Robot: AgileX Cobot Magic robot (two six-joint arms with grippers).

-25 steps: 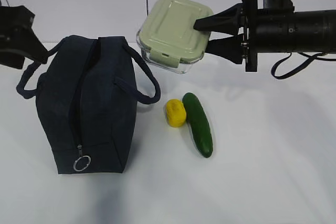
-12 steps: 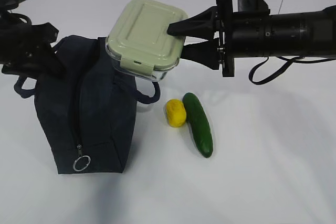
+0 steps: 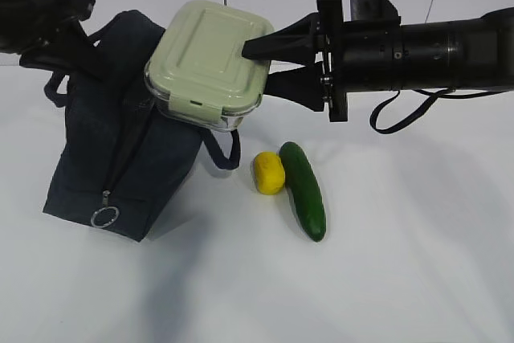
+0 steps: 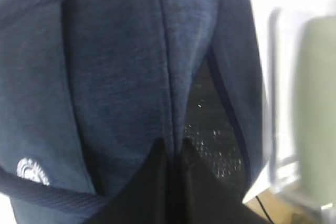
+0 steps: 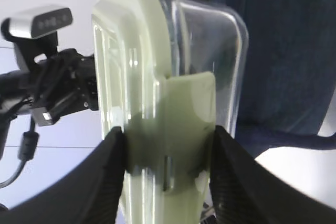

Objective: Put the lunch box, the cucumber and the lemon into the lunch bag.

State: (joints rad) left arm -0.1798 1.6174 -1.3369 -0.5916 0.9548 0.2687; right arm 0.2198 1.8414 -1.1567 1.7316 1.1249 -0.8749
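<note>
Next, my left gripper lifts the bag's edge (image 3: 124, 42) while my right gripper slides the lunch box under it, because the box is hanging tilted against the lunch bag's narrow gap (image 3: 135, 114).
The navy lunch bag (image 3: 120, 158) lies on the white table, its far end raised and its near end with the ring pull (image 3: 103, 217) on the table. My left gripper (image 3: 80, 58) is shut on the bag's fabric beside the zipper (image 4: 173, 150), where a dark gap shows. My right gripper (image 3: 257, 68) is shut on the lunch box (image 3: 205, 62), holding it tilted in the air against the bag's upper right side. In the right wrist view the jaws (image 5: 168, 145) clamp the box (image 5: 157, 77) edge-on. The lemon (image 3: 269, 173) and cucumber (image 3: 303, 190) lie side by side on the table.
The bag's loop handle (image 3: 221, 150) hangs towards the lemon. The right arm (image 3: 426, 54) stretches across the upper right with a cable loop (image 3: 401, 114) below it. White table surface (image 3: 401, 263) lies in front and to the right.
My right gripper has carried the lunch box leftward over the bag. My left gripper has risen with the bag's far end, tipping the bag and sliding its near end left.
</note>
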